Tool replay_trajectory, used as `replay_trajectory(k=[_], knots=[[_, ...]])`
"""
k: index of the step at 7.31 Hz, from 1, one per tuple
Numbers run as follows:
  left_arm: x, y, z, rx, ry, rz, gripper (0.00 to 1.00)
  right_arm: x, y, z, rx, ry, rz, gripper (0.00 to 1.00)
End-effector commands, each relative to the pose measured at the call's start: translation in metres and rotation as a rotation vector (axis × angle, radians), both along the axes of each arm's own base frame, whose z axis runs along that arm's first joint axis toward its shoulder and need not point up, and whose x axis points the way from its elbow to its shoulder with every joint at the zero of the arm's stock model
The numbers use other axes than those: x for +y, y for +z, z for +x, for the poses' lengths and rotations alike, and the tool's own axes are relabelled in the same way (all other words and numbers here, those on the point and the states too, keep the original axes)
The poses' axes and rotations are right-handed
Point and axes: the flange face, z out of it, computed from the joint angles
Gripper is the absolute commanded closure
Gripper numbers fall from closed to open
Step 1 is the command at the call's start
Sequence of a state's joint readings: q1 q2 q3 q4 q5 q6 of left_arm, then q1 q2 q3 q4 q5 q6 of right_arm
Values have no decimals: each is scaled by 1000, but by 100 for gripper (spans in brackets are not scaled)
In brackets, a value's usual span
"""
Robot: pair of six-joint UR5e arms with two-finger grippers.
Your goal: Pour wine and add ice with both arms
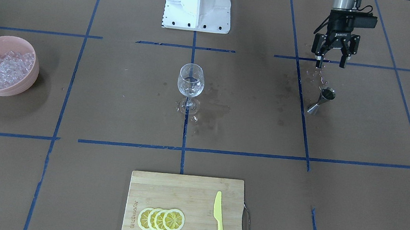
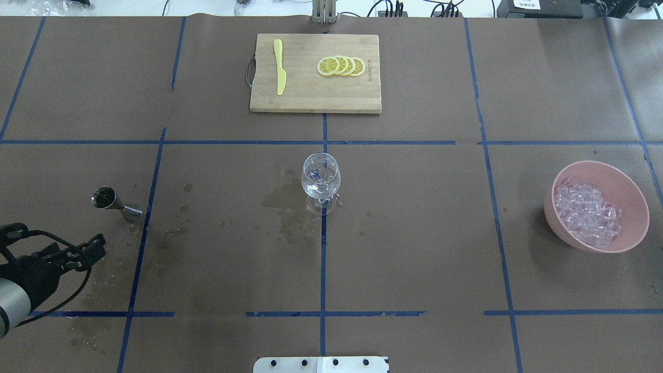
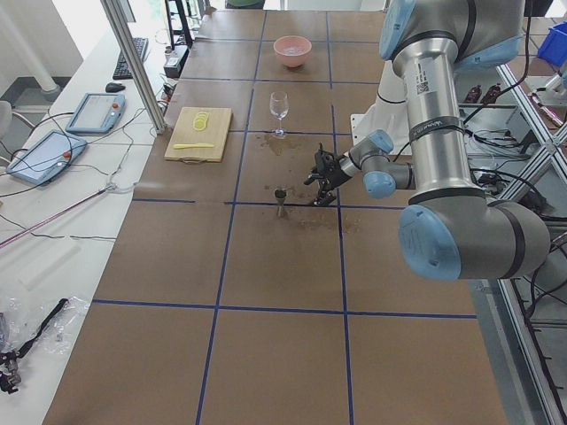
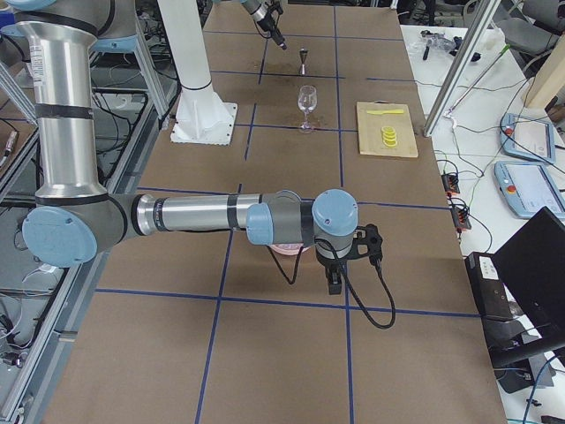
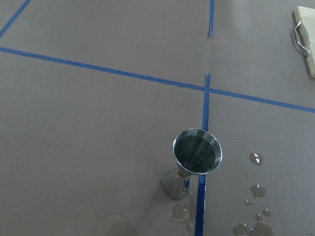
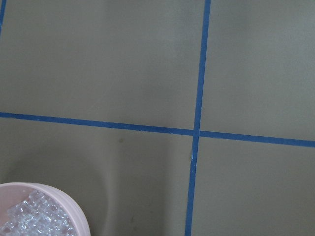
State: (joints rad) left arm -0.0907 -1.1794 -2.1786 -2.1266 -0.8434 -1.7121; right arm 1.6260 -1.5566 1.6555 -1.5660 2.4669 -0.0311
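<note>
A smooth, even dark surface (image 5: pixel 197 153) is showing inside the jigger's rim, so I should expect the steel jigger (image 1: pixel 321 100) to have wine in it when I lift it.
A clear wine glass (image 1: pixel 190 86) stands upright mid-table, with what looks like a little clear wine in it; it also shows in the overhead view (image 2: pixel 321 181). A steel jigger (image 1: pixel 322 99) stands on the robot's left side, and its cup (image 5: pixel 197 152) looks dark inside. My left gripper (image 1: pixel 331 60) hangs open and empty behind the jigger, apart from it. Ice cubes (image 1: pixel 7 67) fill a pink bowl (image 1: pixel 27 79). My right gripper (image 4: pixel 335 281) shows only in the exterior right view, beside the bowl; it is open.
Wet spill patches (image 2: pixel 279 197) lie around the glass and near the jigger. A wooden cutting board (image 2: pixel 311 98) with lemon slices (image 2: pixel 342 66) and a yellow knife (image 2: pixel 279 72) lies at the near edge. The white base block (image 1: pixel 198 2) is behind the glass.
</note>
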Motion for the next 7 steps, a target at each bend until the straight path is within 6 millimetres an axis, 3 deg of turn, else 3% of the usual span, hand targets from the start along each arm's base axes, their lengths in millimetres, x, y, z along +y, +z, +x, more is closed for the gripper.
replay_trajectory(k=[1,2,4,5,7], knots=[[-8,22,42,-39,-106,115,7,-4,-14,-5,-45,64,-68,0],[-11,26,45,-50,-131,141,7,-4,-34,-10,-50,81,-64,0],[-18,59,76,-78,-202,184,7,-5,-64,-30,-68,129,-125,0],[-20,64,90,-82,-218,202,7,-3,-83,-42,-79,151,-148,0],[-22,69,95,-96,-244,236,8,1,-105,-55,-86,149,-140,0]])
